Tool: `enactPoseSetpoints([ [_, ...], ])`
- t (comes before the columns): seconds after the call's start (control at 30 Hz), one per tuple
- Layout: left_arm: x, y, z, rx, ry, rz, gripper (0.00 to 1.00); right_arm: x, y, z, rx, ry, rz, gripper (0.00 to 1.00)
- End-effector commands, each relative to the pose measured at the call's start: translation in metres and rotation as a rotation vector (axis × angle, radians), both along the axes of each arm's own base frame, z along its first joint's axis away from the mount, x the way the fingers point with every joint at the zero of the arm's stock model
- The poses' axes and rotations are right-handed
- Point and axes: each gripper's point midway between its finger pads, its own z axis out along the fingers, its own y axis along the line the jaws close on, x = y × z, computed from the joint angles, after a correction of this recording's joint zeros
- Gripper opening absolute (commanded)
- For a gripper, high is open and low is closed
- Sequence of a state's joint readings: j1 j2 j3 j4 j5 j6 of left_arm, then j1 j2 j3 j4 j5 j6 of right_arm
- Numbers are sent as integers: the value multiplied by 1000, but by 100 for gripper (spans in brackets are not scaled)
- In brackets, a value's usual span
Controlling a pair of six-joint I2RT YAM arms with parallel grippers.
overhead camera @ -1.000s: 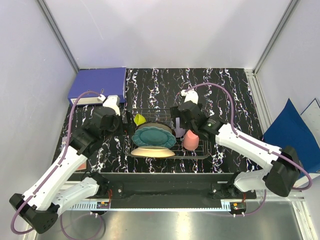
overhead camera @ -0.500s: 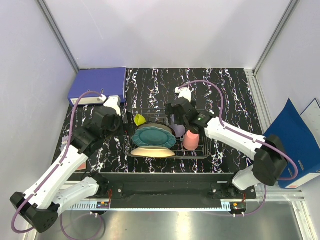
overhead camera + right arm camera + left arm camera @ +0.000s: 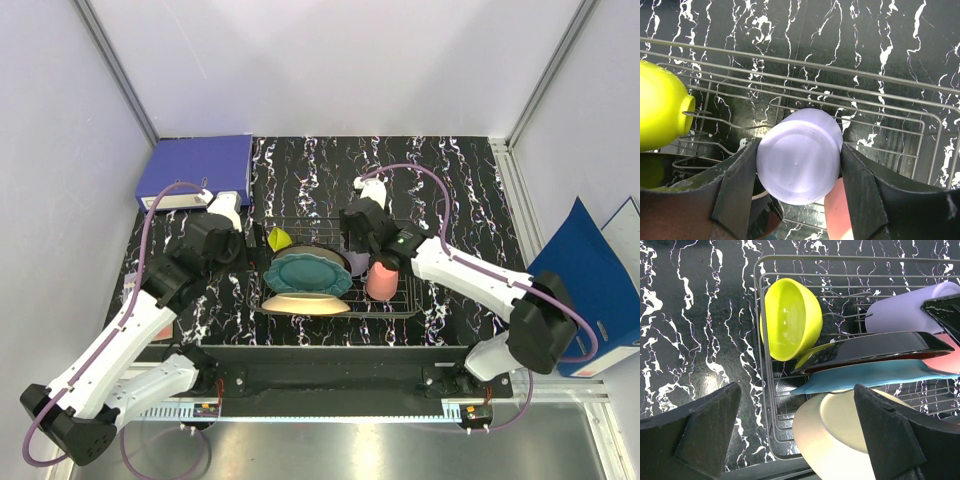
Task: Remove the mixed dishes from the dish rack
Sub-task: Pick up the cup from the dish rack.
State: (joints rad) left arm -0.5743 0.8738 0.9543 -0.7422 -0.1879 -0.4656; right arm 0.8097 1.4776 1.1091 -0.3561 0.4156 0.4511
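Observation:
The upside-down lavender cup [image 3: 798, 163] is held by its base in my right gripper, so I should lift it, tip it level and hand its rim [image 3: 871, 320] to my left gripper.
The wire dish rack [image 3: 405, 300] holds the teal scalloped plate [image 3: 307, 272], a cream bowl [image 3: 305, 303] in front of it, the small yellow-green bowl [image 3: 278, 239], the salmon-pink piece [image 3: 381, 281] and the lavender cup [image 3: 799, 162]. My right gripper [image 3: 799, 157] is over the rack's back middle, and its fingers [image 3: 737, 185] press both sides of the cup. My left gripper [image 3: 796, 405] is open and empty at the rack's left end [image 3: 760, 340], above the cream bowl [image 3: 840, 435], with the yellow-green bowl [image 3: 790, 317] and teal plate [image 3: 875, 375] ahead.
A blue ring binder [image 3: 195, 170] lies at the back left of the black marbled table. Another blue folder [image 3: 585, 260] leans in front of the right wall. White walls close the back and sides.
My right gripper moved left and down over the rack and now has its fingers on the lavender cup. The left arm has barely moved.

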Motion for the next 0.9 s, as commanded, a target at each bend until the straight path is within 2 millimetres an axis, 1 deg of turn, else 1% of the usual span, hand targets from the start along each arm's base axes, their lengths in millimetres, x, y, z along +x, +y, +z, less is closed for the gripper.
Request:
enactPoseSetpoints([
  [0.0,5,-2,4,-16,-23,9,99,-3,-4,16,47,-28,-13,49],
  [0.07,5,-2,4,-15,-22,9,99,-3,-5,22,53,-42,-16,43],
  [0.13,6,-2,5,-11,-28,9,99,-3,-7,40,69,-77,-11,39],
  [0.17,7,-2,8,-11,-33,9,99,-3,-10,50,76,-94,-12,36],
  [0.2,8,-1,8,-7,-36,13,99,-2,-8,63,83,-117,0,36],
  [0.23,9,-1,10,-6,-39,13,99,-2,-10,72,85,-129,2,37],
  [0.27,10,-2,12,-5,-43,13,99,-3,-11,85,98,-151,4,37],
  [0.3,11,-1,14,-3,-48,17,99,-1,-12,103,108,-184,8,37],
  [0.33,12,-1,15,-3,-50,18,99,-2,-15,112,106,-198,10,36],
  [0.37,13,-1,18,-4,-57,20,99,-4,-17,126,116,-222,12,33],
  [0.4,14,-1,19,-2,-61,23,99,-2,-19,147,129,-259,11,29],
  [0.43,14,-1,21,-2,-62,24,99,-4,-22,156,124,-269,13,27],
  [0.47,17,0,27,-4,-77,31,99,-6,-24,180,147,-308,18,22],
  [0.5,17,-1,29,-8,-82,33,99,-7,-26,190,156,-324,18,12],
  [0.53,18,-1,33,-10,-90,36,99,-8,-28,200,167,-336,19,5],
  [0.57,20,0,41,-18,-107,41,99,-11,-28,219,197,-363,27,0],
  [0.63,22,0,52,-36,-132,59,99,-15,-27,234,231,-379,43,0],
  [0.7,25,-1,68,-71,-171,66,99,-19,-19,243,273,-385,80,0],
  [0.73,25,-3,76,-101,-189,67,99,-17,-18,248,302,-395,75,0],
  [0.77,25,-6,85,-131,-206,60,99,-20,-15,244,326,-387,100,0],
  [0.8,25,-14,96,-180,-233,39,99,-20,-13,244,372,-380,101,0],
  [0.83,23,-18,106,-228,-254,24,99,-19,-12,255,438,-408,107,0],
  [0.87,22,-24,114,-266,-276,-2,99,-18,-21,261,486,-424,93,0],
])
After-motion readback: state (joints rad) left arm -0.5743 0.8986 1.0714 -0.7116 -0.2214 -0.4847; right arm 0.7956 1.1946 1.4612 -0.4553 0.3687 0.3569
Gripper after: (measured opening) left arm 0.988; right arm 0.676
